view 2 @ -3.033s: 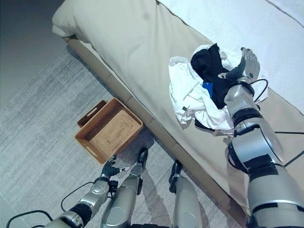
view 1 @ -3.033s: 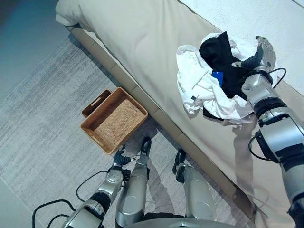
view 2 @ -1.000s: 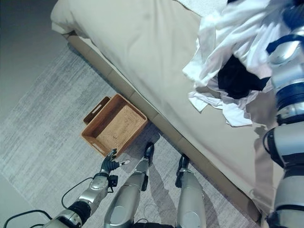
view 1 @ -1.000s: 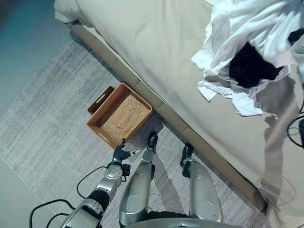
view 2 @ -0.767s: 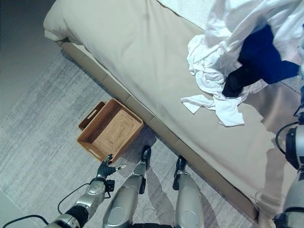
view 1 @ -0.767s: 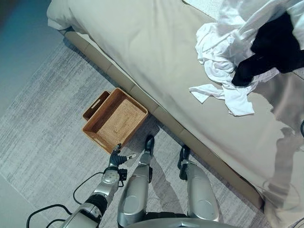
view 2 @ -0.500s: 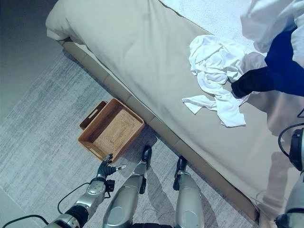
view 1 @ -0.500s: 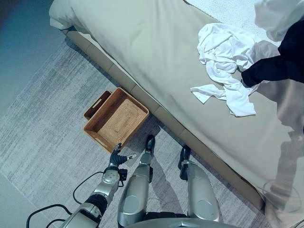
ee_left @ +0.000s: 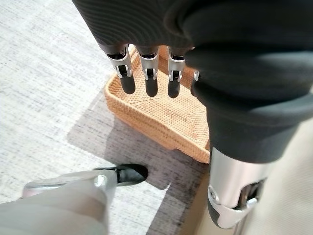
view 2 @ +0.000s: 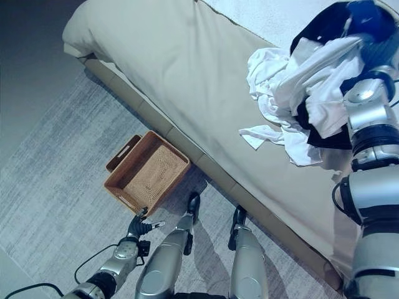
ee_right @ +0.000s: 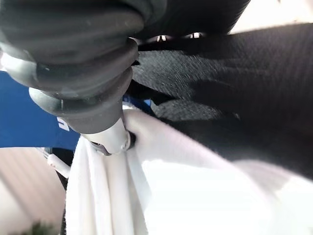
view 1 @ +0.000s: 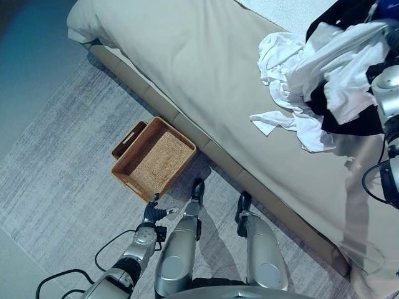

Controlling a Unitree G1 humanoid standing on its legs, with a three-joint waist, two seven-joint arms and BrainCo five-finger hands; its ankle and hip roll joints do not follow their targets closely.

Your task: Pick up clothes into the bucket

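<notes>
I expect the white garment (view 1: pixel 354 90) to come away alone and hang limp when I carry it to the basket, because loose white folds lie on top of the black cloth (view 1: pixel 352 124).
My right hand (ee_right: pixel 73 49) is shut on a bundle of clothes: a white garment (view 2: pixel 319 80) and a black and blue one (view 2: pixel 365 18) drape over it above the bed. In the right wrist view its thumb (ee_right: pixel 111 139) presses white cloth and its fingers are buried in black cloth (ee_right: pixel 210 93). More white clothes (view 1: pixel 282 59) lie crumpled on the bed beside the bundle. The woven brown basket (view 1: pixel 129 185) stands on the rug against the bed's side. My left hand (view 1: pixel 151 215) hangs open low by the basket's (ee_left: pixel 166 117) near corner, fingers (ee_left: pixel 146 73) straight.
The bed (view 1: pixel 187 56) with its beige sheet runs diagonally across the view, its padded base (view 1: pixel 212 152) just behind the basket. A grey rug (view 1: pixel 56 156) covers the floor around the basket.
The right hand has lifted the bundle off the bed, swung it up toward the view's corner, and now brought it back lower and leftward. Some white clothes stayed on the bed. The left hand barely moved.
</notes>
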